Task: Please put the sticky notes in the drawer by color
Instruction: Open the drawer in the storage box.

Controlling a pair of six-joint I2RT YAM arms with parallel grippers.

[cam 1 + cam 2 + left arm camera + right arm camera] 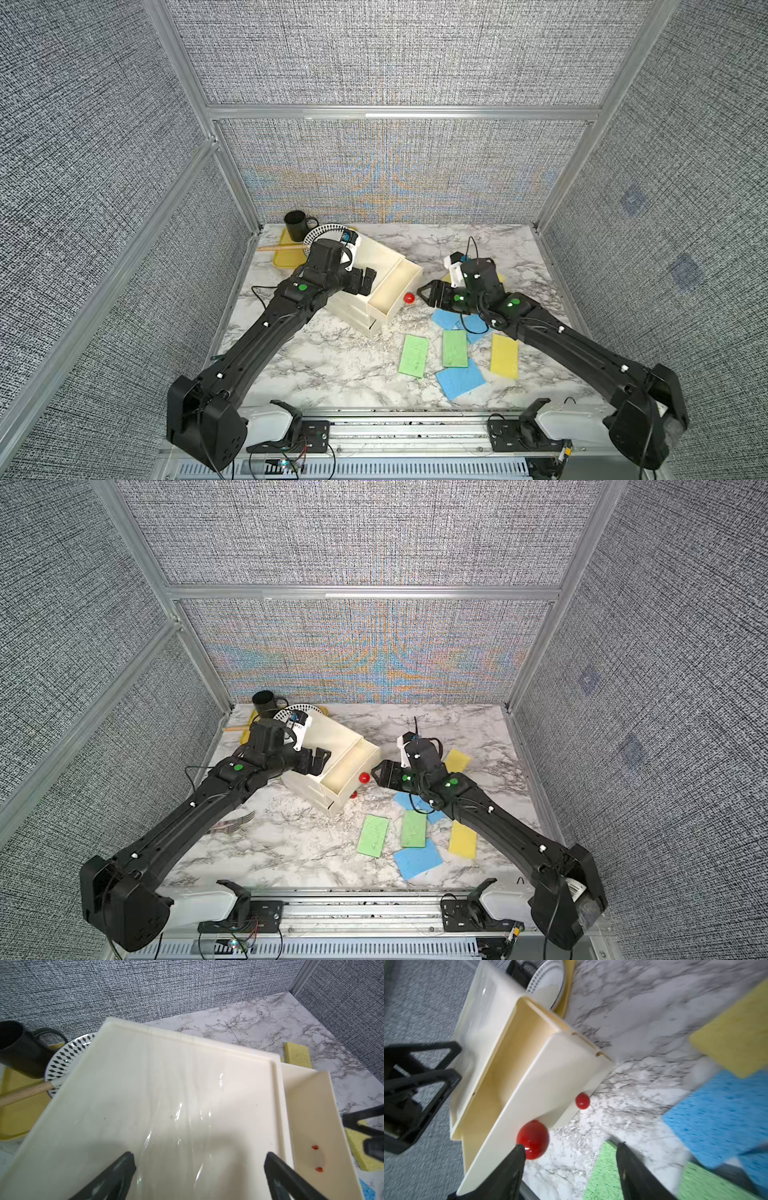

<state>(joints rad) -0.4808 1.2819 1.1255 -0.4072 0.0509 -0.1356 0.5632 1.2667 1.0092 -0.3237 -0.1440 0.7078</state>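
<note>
The top drawer (397,285) is open for sponges. My right gripper keeps going to the yellow sponge (456,760) behind its arm until it grips the sponge's edge.
The cream drawer cabinet (380,255) stands left of centre, its top drawer (379,309) pulled out and showing nothing inside. My left gripper (368,282) (199,1157) hovers open over the cabinet's top. My right gripper (420,290) (571,1153) is open right beside the top drawer's red knob (533,1139); its fingertips are just clear of the knob, and nothing is between the jaws. Sponges lie loose on the table: two green (414,355) (454,348), a yellow (504,356), blue ones (460,379) (446,319), and another yellow (456,760) behind the right arm.
A black mug (297,226), a patterned plate (328,235), a wooden handle (278,248) and a glossy yellow tray (286,259) crowd the back left corner behind the cabinet. A fork (237,823) lies by the left arm. Fabric walls enclose three sides.
</note>
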